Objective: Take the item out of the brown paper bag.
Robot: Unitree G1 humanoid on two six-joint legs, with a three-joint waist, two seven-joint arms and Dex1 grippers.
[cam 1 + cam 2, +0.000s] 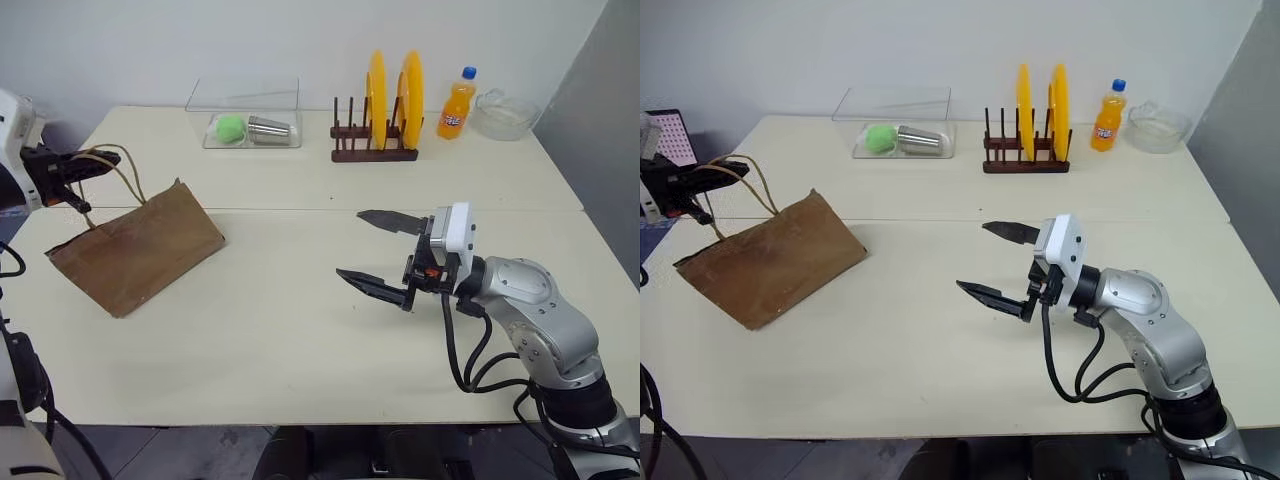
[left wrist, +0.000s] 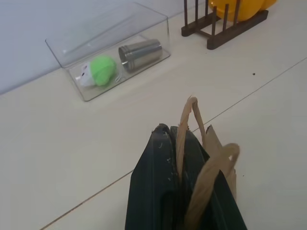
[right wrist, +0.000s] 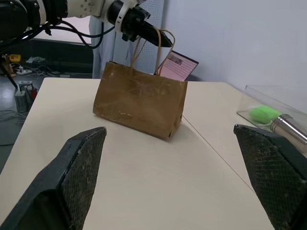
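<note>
The table's middle (image 1: 312, 230) is clear and my left gripper has the brown paper bag's string handles (image 1: 136, 184), so I keep carrying until the bag stands upright there.
The brown paper bag (image 1: 140, 250) rests tilted on the left part of the cream table (image 1: 300, 340), and its top leans toward the table's left edge. My left gripper (image 1: 100, 160) is shut on the bag's tan string handles (image 2: 192, 143), which run up between its black fingers (image 2: 153, 191). The item is hidden; the inside of the bag cannot be seen. My right gripper (image 1: 350, 244) hovers open over the middle of the table, well to the right of the bag, pointing toward it. Nothing sits between its fingers (image 3: 72, 177).
Along the far edge stand a clear box (image 1: 245, 128) holding a green object and a metal cup, a wooden rack with yellow plates (image 1: 378, 110), an orange soda bottle (image 1: 457, 103) and a glass bowl (image 1: 505, 112). A pink-screened device (image 1: 670, 135) stands beyond the table's left edge.
</note>
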